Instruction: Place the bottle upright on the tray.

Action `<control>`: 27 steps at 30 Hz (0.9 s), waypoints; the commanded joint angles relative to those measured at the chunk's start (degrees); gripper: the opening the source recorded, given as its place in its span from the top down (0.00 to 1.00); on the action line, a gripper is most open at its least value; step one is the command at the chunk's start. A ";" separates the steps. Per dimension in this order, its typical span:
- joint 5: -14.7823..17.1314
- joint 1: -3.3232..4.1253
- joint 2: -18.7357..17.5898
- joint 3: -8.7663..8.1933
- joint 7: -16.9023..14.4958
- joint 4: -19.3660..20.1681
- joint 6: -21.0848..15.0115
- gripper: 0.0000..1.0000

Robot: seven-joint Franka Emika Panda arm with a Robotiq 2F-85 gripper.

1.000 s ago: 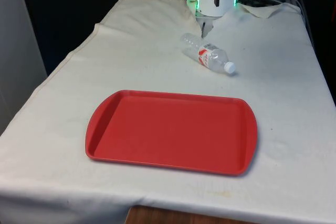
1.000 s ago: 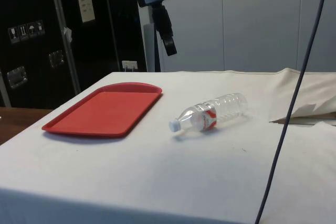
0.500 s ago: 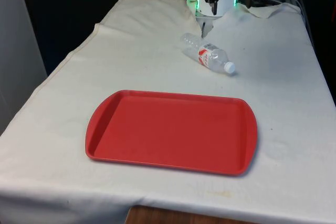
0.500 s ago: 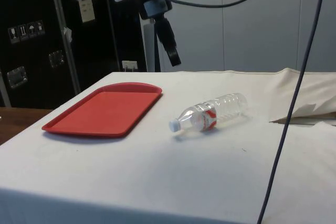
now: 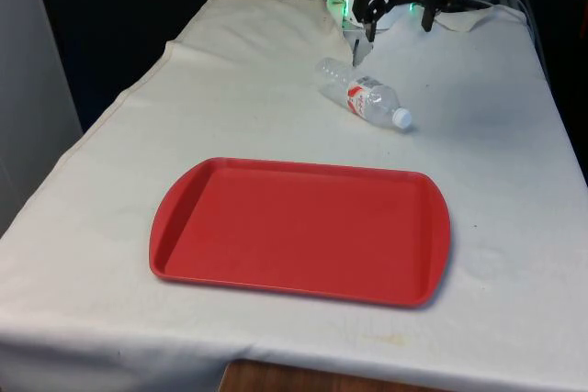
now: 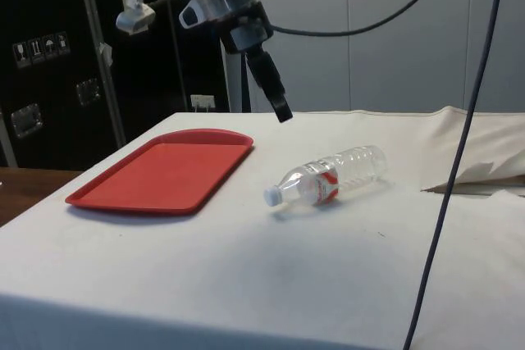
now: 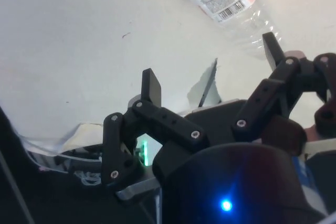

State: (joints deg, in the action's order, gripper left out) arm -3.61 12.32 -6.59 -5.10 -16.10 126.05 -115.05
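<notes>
I expect the clear plastic bottle [image 5: 362, 95] to be almost empty when I lift it upright, because the white cloth shows straight through its clear sides [image 5: 333, 77].
A clear plastic bottle [image 5: 363, 95] with a red-and-white label and white cap lies on its side on the white cloth, cap towards the tray; it also shows in the side view [image 6: 328, 178] and wrist view [image 7: 231, 3]. The red tray [image 5: 184, 199] sits flat nearer the front edge, with nothing on it [image 6: 160, 174]. My gripper [image 5: 397, 16] hangs in the air above the bottle's cap end, apart from it [image 6: 281, 111]. Its fingers stand open with nothing between them [image 7: 210, 65].
A black cable [image 6: 459, 145] hangs down at the side view's right. The cloth is folded and rumpled [image 5: 469, 16] around the robot's base at the far end. Bare cloth lies between bottle and tray.
The gripper has come down and moved nearer the bottle over the last second. Bottle and tray have stayed where they were.
</notes>
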 commanded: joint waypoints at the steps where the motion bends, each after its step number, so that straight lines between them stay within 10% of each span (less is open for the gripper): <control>1: -0.97 0.17 -0.34 0.11 0.63 0.29 -0.69 0.00; 27: -6.65 0.34 -6.53 1.72 1.72 -0.17 0.46 0.00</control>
State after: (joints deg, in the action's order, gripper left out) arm -9.57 12.43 -12.72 -3.38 -14.90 126.11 -114.99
